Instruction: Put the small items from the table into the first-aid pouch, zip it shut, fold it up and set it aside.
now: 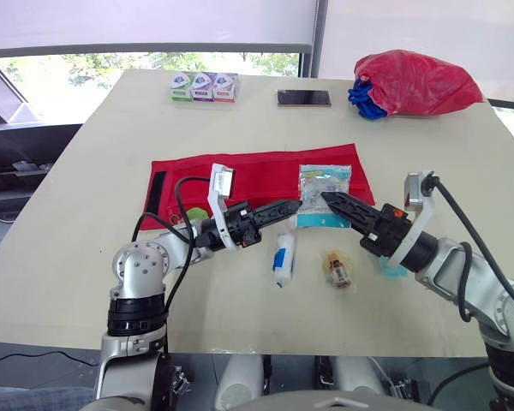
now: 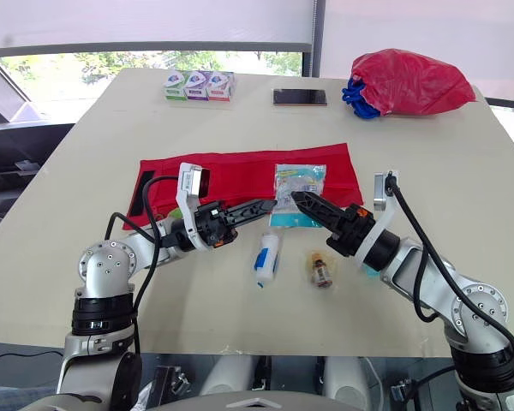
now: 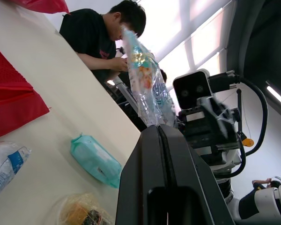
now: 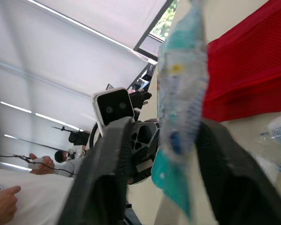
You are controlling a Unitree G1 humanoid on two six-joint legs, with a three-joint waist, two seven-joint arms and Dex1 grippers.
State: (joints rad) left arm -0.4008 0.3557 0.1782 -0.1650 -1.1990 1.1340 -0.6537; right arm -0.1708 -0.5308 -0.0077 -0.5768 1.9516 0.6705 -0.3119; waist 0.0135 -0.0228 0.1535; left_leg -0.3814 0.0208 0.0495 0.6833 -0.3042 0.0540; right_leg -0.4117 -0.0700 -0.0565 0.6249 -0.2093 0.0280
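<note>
The clear packet's far part [image 1: 325, 174] sticks out past my fingertips without folding over, so I expect the clear packet to stay spread out when I carry it by its side edge.
The red first-aid pouch [image 1: 257, 175] lies unfolded and flat in the middle of the table. A clear packet with a teal base [image 1: 324, 195] is lifted over the pouch's right part. My left gripper [image 1: 296, 205] is shut on the packet's left edge; in the left wrist view the packet [image 3: 147, 89] rises from the closed tips [image 3: 157, 130]. My right gripper [image 1: 327, 198] meets it from the right, its fingers open with the packet [image 4: 180, 108] between them. On the table in front lie a white and blue roll in clear plastic wrap [image 1: 283, 257], a small bagged brown vial [image 1: 337, 269] and a teal wipes pack [image 1: 392, 269].
At the table's far edge stand three small boxes [image 1: 204, 87], a phone [image 1: 304, 98] and a red bag [image 1: 415, 83]. A person [image 3: 103, 42] sits beyond the table's right side.
</note>
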